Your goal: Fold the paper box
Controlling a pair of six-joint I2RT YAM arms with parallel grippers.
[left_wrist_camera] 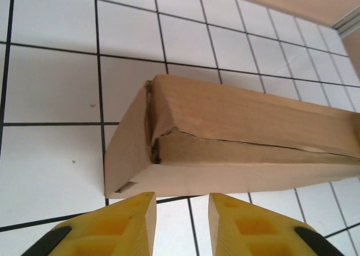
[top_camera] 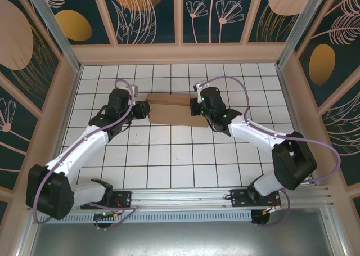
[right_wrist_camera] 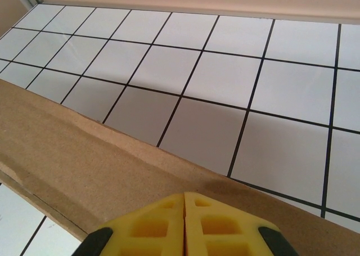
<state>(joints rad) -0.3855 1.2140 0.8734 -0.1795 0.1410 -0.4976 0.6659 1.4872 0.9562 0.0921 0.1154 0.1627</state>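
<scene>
The seam is open at the box's corner (left_wrist_camera: 156, 148) past my left gripper. My left gripper should move over the top flap's end (left_wrist_camera: 166, 103) and press with its fingers slightly apart.
The paper box (top_camera: 169, 111) is a brown cardboard piece folded into a long flat shape, lying on the white tiled table between my two grippers. In the left wrist view its end face and a long seam (left_wrist_camera: 242, 166) lie just beyond my left gripper (left_wrist_camera: 181, 197). The yellow fingers stand apart with bare tile between them and touch no cardboard. My left gripper (top_camera: 139, 111) is at the box's left end. My right gripper (top_camera: 195, 107) is at its right end. Seen from the right wrist, my gripper (right_wrist_camera: 184, 194) is shut, tips together over the cardboard's upper face (right_wrist_camera: 84, 166).
The tiled table (top_camera: 169, 155) is ringed by patterned walls with a beige ledge (top_camera: 180, 52) at the back. An aluminium rail (top_camera: 185, 197) carrying both arm bases runs along the near edge. Open tile lies in front of the box.
</scene>
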